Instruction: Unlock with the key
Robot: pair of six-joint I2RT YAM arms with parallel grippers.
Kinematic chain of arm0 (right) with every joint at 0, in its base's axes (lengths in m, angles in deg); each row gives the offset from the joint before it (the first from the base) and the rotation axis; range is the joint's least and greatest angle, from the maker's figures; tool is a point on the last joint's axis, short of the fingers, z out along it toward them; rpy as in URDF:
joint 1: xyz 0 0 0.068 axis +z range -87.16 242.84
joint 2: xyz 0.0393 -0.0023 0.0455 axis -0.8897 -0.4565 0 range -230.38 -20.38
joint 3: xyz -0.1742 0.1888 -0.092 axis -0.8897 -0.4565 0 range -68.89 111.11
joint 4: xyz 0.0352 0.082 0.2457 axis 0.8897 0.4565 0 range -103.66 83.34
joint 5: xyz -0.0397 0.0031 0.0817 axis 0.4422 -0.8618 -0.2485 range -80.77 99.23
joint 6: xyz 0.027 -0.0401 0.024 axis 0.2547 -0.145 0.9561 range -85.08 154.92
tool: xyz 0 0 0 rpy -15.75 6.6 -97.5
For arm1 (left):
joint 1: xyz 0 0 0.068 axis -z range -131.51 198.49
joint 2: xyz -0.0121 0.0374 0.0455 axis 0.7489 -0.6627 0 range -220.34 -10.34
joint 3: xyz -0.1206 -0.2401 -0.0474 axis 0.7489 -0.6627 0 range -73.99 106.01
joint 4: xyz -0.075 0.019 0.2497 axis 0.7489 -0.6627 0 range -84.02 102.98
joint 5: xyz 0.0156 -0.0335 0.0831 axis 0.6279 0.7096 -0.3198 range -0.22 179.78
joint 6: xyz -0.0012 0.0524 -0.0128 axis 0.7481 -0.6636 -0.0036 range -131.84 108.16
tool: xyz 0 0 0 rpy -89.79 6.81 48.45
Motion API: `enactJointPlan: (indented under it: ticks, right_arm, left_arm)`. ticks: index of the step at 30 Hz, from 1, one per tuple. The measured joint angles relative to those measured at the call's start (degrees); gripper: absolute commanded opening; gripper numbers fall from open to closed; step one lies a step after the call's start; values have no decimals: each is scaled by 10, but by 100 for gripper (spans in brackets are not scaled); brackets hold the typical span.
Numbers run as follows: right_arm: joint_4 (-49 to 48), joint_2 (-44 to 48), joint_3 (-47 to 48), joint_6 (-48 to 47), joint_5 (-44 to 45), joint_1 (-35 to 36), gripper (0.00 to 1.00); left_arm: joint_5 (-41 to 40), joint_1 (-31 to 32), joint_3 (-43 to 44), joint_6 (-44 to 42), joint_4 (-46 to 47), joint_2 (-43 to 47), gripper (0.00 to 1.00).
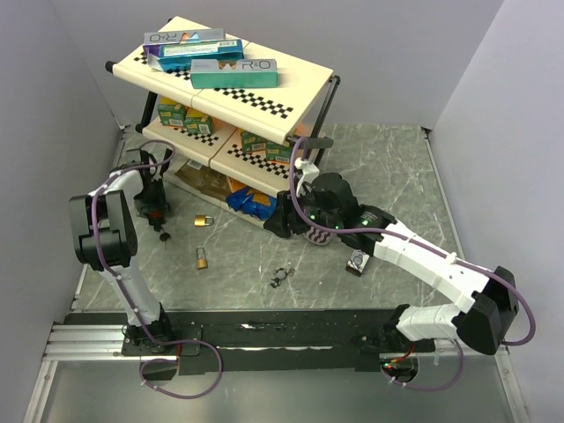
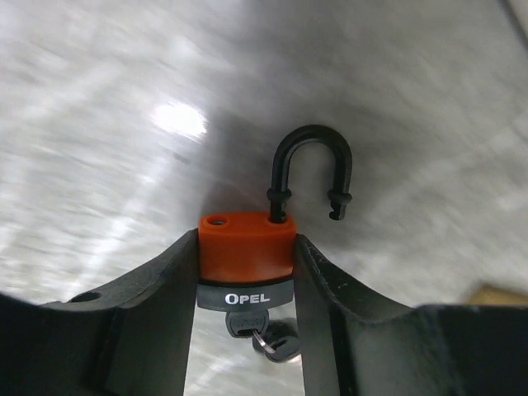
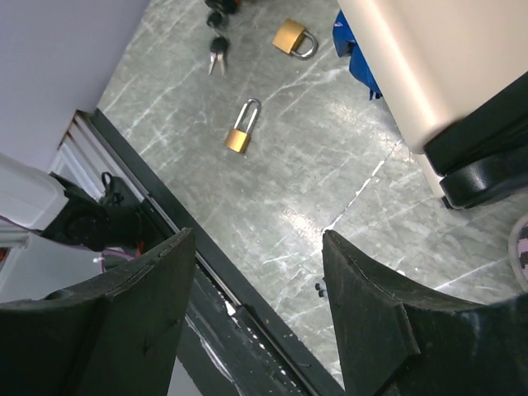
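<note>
The black shackle's leg is out of the orange padlock's body. My left gripper should go on toward the open marble by the wall and let go there.
My left gripper is shut on an orange padlock with a grey band marked OPEL. Its black shackle stands swung open, one leg out of the body. A black key sits in the keyhole underneath, with a second key hanging from its ring. In the top view the left gripper is at the left of the table beside the shelf, the keys dangling below it. My right gripper is open and empty by the shelf's foot; it also shows in the right wrist view.
Two brass padlocks lie on the marble table, also in the right wrist view. A small key ring and a silver padlock lie nearer the middle. A checkered shelf with boxes stands at the back.
</note>
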Motion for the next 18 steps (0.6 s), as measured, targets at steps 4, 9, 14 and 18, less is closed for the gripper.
enactJointPlan:
  ticks: [4, 9, 14, 18]
  right_arm:
    - [2, -4, 1, -6, 0, 0, 69]
    - [5, -5, 3, -10, 0, 0, 69]
    - [22, -23, 21, -10, 2, 0, 69]
    - [33, -45, 42, -13, 5, 1, 69]
  left_arm:
    - [-41, -17, 9, -24, 27, -11, 1]
    - [-53, -51, 55, -65, 50, -49, 1]
    - [-54, -65, 115, -90, 64, -94, 1]
    - [-49, -66, 175, -102, 71, -137, 1]
